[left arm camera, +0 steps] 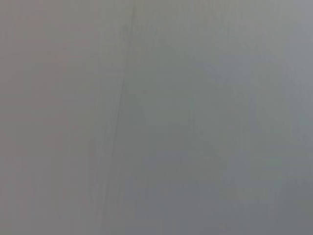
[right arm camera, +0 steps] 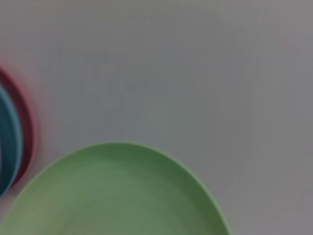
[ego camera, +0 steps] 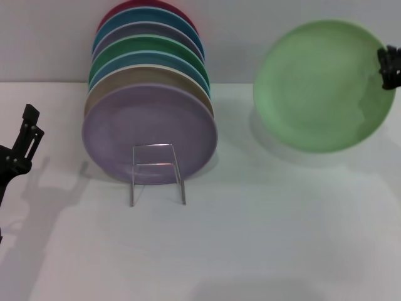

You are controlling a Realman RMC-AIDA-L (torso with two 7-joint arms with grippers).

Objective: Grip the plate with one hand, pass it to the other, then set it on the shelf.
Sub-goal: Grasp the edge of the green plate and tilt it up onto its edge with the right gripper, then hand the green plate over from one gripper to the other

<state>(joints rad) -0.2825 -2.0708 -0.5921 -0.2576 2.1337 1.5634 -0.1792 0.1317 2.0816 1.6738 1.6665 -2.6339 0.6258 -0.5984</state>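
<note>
My left gripper is far from the pastel-green plate's free rim (ego camera: 257, 94), so next my right gripper lowers the plate in front of the shelf (ego camera: 229, 199) for the handover.
The light pastel-green plate (ego camera: 322, 84) is at the right, tilted up off the white table with its shadow below it. My right gripper (ego camera: 390, 66) is shut on its right rim at the picture's edge. The plate also fills the lower part of the right wrist view (right arm camera: 112, 196). The thin silver wire shelf (ego camera: 156, 172) stands at centre left, its upright front loop bare. My left gripper (ego camera: 25, 135) hangs low at the far left, away from the plate and shelf. The left wrist view shows only a plain grey surface.
Several plates stand in a row behind the shelf's front loop: a lavender one (ego camera: 150, 135) in front, then tan, blue, darker green (ego camera: 150, 47), teal and red ones. The teal and red rims show in the right wrist view (right arm camera: 14, 142). A white wall stands behind.
</note>
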